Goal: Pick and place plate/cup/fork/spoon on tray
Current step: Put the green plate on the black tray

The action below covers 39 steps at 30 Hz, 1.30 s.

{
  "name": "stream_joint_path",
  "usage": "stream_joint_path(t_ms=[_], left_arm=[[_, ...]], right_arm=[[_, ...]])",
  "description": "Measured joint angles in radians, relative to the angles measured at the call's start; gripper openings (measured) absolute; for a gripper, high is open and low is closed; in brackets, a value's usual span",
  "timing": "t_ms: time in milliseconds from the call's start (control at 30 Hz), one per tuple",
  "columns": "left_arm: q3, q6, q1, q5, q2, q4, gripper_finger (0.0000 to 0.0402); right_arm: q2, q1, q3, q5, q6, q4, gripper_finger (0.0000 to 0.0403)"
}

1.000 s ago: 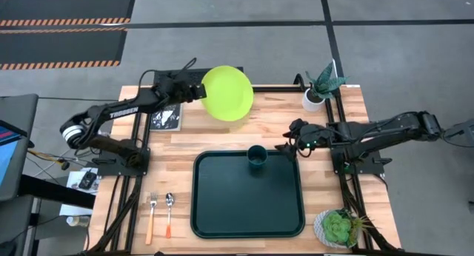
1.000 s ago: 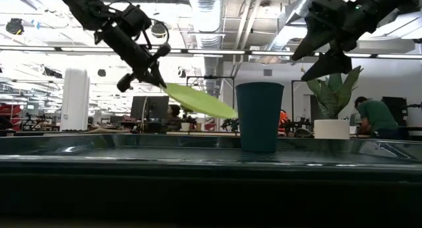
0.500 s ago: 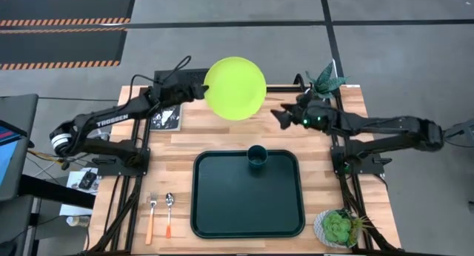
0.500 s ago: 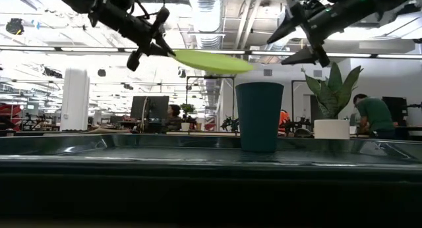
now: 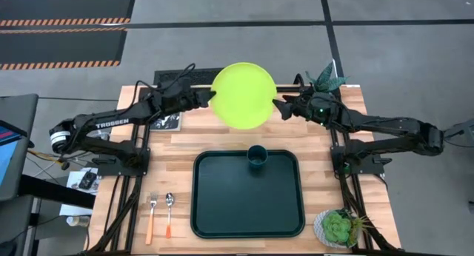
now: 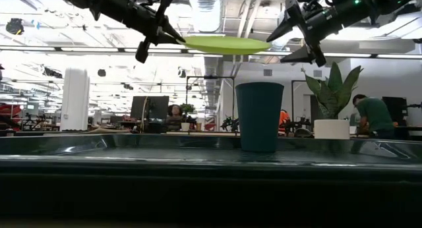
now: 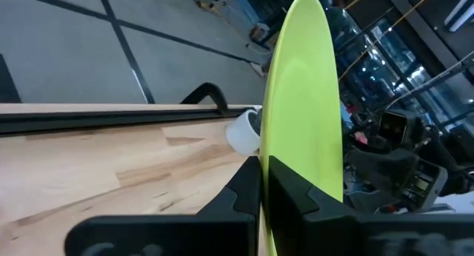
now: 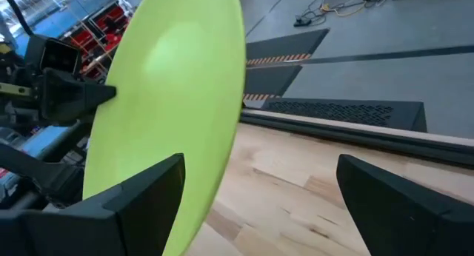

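The open fingers of the robot's right gripper barely reach the plate's free edge [image 5: 275,100], so they should move farther onto the plate [image 5: 266,105] and close before the left gripper opens.
My left gripper [image 5: 209,100] is shut on the lime-green plate [image 5: 244,95], held high over the table's far middle. My right gripper [image 5: 278,106] is open at the plate's opposite side, one finger above and one below the rim [image 6: 267,45]. The teal cup [image 5: 257,157] stands upright on its base at the far edge of the dark green tray [image 5: 222,204]. The fork [image 5: 150,215] and the spoon [image 5: 169,214] lie flat on the table, left of the tray. My left gripper pinches the plate's rim [image 7: 281,149] on its left side, one finger on each face. The fingers come about level from the table's left. The plate is lifted clear, about level, well above the cup. My right gripper's fingers [image 8: 141,193] straddle the right rim; I cannot tell whether they touch it.
A white pot with a spiky plant [image 5: 320,89] stands at the far right corner, just behind my right gripper. A leafy succulent in a pot [image 5: 337,228] sits at the near right. A black book [image 5: 166,119] lies at the far left, under my left arm.
My left gripper has risen and gone toward the table's right with the plate, which has tipped from slanting down to about level. My right gripper has left the cup's side, risen toward the far edge and come up to the plate's right rim, staying open.
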Motion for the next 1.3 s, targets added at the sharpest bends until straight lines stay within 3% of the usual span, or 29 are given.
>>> stream_joint_path(t_ms=[200,600,967,1133,1300], left_arm=[[0.0,0.0,-0.022,-0.031,0.0,-0.001,0.0],[0.0,-0.022,-0.047,-0.05,0.0,-0.002,0.0],[0.0,-0.025,-0.071,-0.084,0.0,-0.002,0.0],[0.0,-0.026,-0.08,-0.095,0.0,-0.002,0.0],[0.0,-0.04,-0.08,-0.095,0.0,-0.002,0.0]], right_arm=[[0.0,0.001,0.0,-0.035,0.0,0.006,0.0362],[0.0,0.001,0.0,-0.079,0.0,0.007,0.0239],[0.0,0.001,0.0,-0.078,0.0,0.007,0.0165],[0.0,0.001,0.0,-0.078,0.0,0.005,0.0163],[0.0,0.001,0.0,-0.079,0.007,0.006,0.0207]])
